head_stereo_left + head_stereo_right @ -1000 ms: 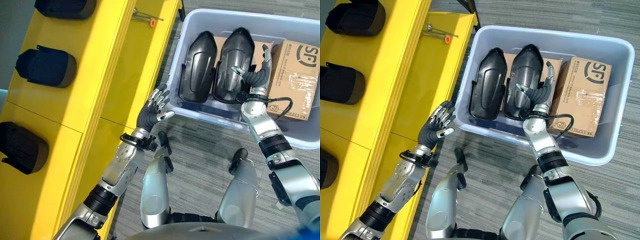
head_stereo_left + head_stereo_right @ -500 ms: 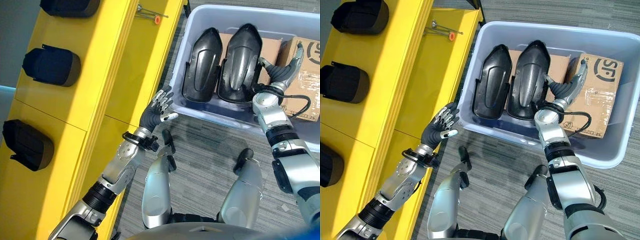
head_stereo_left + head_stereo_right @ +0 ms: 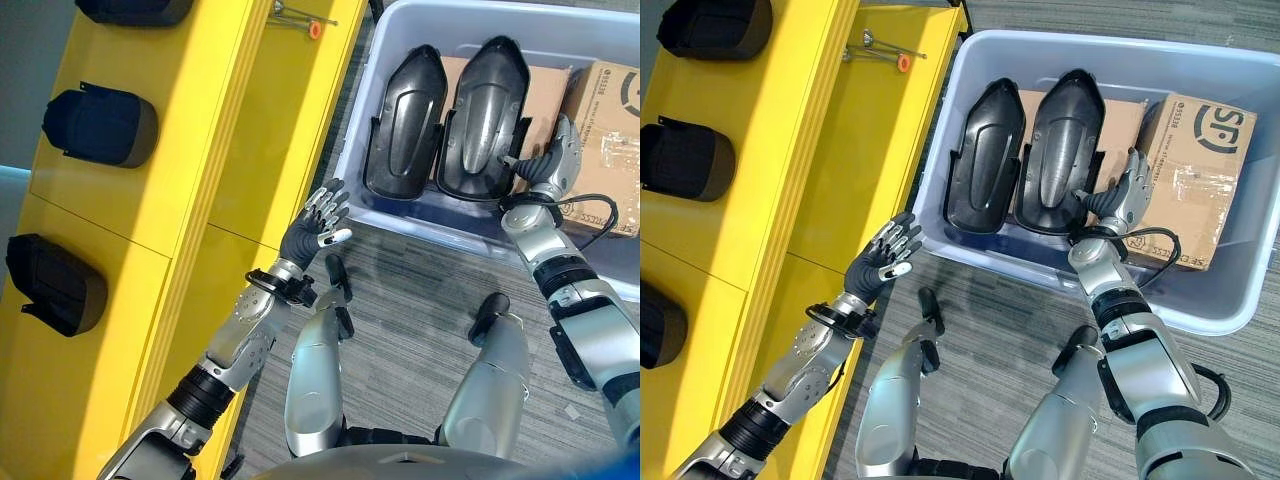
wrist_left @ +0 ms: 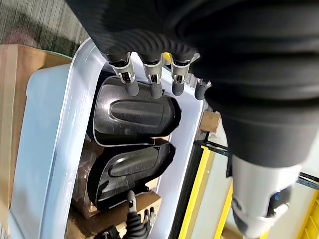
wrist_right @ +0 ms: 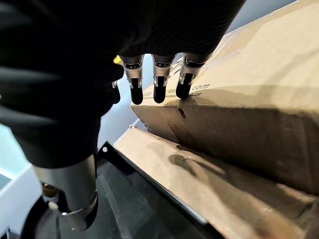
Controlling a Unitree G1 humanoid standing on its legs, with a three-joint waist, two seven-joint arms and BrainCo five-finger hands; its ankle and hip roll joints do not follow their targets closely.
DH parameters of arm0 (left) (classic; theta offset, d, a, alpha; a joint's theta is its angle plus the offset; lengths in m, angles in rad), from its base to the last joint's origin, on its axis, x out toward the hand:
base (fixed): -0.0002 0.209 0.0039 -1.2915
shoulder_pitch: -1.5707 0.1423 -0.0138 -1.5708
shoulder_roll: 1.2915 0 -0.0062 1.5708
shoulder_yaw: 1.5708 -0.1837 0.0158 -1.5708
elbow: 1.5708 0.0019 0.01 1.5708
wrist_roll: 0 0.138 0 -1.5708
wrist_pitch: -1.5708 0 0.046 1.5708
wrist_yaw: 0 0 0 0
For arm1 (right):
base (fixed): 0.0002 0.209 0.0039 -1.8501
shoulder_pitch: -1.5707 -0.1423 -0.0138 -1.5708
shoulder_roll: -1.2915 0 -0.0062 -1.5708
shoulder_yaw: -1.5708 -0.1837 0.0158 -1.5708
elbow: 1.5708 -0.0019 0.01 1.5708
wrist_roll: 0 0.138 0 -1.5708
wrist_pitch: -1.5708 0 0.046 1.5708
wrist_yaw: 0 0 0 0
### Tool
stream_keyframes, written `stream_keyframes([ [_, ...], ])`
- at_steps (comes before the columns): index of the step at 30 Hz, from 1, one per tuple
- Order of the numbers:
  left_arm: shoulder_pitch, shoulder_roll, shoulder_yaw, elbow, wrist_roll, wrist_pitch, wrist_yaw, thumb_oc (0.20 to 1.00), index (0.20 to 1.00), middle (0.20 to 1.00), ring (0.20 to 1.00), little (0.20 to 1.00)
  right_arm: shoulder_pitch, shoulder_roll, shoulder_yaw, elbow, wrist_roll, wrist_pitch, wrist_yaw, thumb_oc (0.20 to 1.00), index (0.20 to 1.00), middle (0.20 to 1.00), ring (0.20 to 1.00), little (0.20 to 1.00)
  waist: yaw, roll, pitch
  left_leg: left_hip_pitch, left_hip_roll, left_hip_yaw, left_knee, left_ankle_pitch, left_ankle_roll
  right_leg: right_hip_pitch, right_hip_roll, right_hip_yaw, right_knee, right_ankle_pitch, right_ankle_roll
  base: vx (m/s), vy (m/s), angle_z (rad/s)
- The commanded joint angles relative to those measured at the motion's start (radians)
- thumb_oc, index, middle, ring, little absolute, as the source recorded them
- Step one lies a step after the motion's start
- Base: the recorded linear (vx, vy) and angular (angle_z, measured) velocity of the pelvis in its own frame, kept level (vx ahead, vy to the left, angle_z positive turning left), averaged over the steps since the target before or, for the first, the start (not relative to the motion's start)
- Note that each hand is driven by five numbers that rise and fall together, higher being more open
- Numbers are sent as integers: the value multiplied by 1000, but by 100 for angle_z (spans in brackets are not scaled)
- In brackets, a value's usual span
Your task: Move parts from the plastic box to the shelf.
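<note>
I see that cardboard shows (image 3: 454, 72) between the black parts, so I expect the large black part (image 3: 486, 122) to come away alone when I lift it by its lower end.
A pale blue plastic box (image 3: 937, 175) on the floor holds two black shell-shaped parts (image 3: 985, 155) (image 3: 1065, 150) side by side on flat cardboard. My right hand (image 3: 1122, 200) is inside the box, between the right-hand part and a cardboard carton (image 3: 1190, 170). It is open, and its straight fingers (image 5: 155, 87) rest against the carton's side with the thumb (image 5: 75, 204) apart. My left hand (image 3: 318, 225) hovers open outside the box's near left corner, empty, fingers (image 4: 152, 84) straight. The yellow shelf (image 3: 200, 130) runs along the left.
Three dark parts (image 3: 100, 125) (image 3: 55, 283) (image 3: 130, 8) lie on the shelf's left side. A thin metal tool with an orange tip (image 3: 300, 20) lies on the shelf's far end. Grey carpet floor lies between shelf and box.
My right hand has moved from above the right-hand part to the gap at its right edge and now lies against the carton. The left hand has barely moved; the camera shifted a little.
</note>
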Motion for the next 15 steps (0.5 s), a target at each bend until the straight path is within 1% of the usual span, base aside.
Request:
stream_keyframes([
  [1, -56, 13, 12, -27, 9, -72, -26, 1000, 1000, 1000, 1000, 1000, -85, -12, 1, -9, -147, 17, -121, 1000, 1000, 1000, 1000, 1000, 26, 14, 16, 7, 25, 4, 135, -202, -4, 4, 54, -32, -26, 32, -32, 0, 0, 0],
  [3, -57, 15, 11, -21, 6, -80, -27, 1000, 1000, 1000, 1000, 1000, -84, -19, 5, -21, -209, 16, -204, 1000, 1000, 1000, 1000, 1000, 24, 14, 16, 9, 24, 3, 135, -202, -4, 8, 56, -31, -31, 34, -29, 0, 0, 0],
  [4, -60, 15, 9, -17, 8, -85, -28, 1000, 1000, 1000, 1000, 1000, -83, -24, 1, -39, -256, 11, -220, 1000, 1000, 1000, 1000, 1000, 21, 14, 16, 8, 23, 2, 135, -202, -3, 7, 57, -30, -33, 35, -27, 0, 0, 0],
  [6, -65, 14, 5, -10, 2, -90, -34, 1000, 1000, 1000, 1000, 1000, -81, -27, 3, -51, -256, 5, -209, 1000, 1000, 1000, 1000, 1000, 20, 14, 16, 6, 23, 0, 135, -203, -3, 7, 59, -28, -35, 36, -26, 0, 0, 0],
  [7, -68, 8, 4, -3, -8, -83, -38, 1000, 1000, 1000, 1000, 1000, -79, -25, 13, -52, -222, 16, -192, 1000, 1000, 1000, 1000, 1000, 20, 13, 16, 6, 23, -1, 134, -202, -4, 9, 61, -28, -39, 37, -26, 0, 0, 0],
  [9, -71, 4, 0, 8, 4, -91, -39, 1000, 1000, 1000, 1000, 1000, -70, -22, 21, -24, -179, 22, -196, 1000, 1000, 1000, 1000, 1000, 20, 10, 16, 3, 24, 0, 131, -201, -4, 10, 62, -31, -46, 39, -26, 0, 0, 0],
  [13, -82, 7, -5, 24, 6, -103, -40, 1000, 1000, 1000, 1000, 1000, -77, -26, 27, 0, -204, 14, -226, 1000, 1000, 1000, 1000, 1000, 21, 12, 16, -6, 25, -3, 134, -199, -4, 2, 63, -30, -43, 39, -27, 0, 0, 0],
  [15, -85, 8, -7, 25, 6, -103, -37, 1000, 1000, 1000, 1000, 1000, -85, -31, 24, 6, -220, -5, -227, 1000, 1000, 1000, 1000, 1000, 22, 14, 16, -9, 23, -5, 134, -198, -5, 0, 63, -31, -43, 39, -26, 0, 0, 0],
])
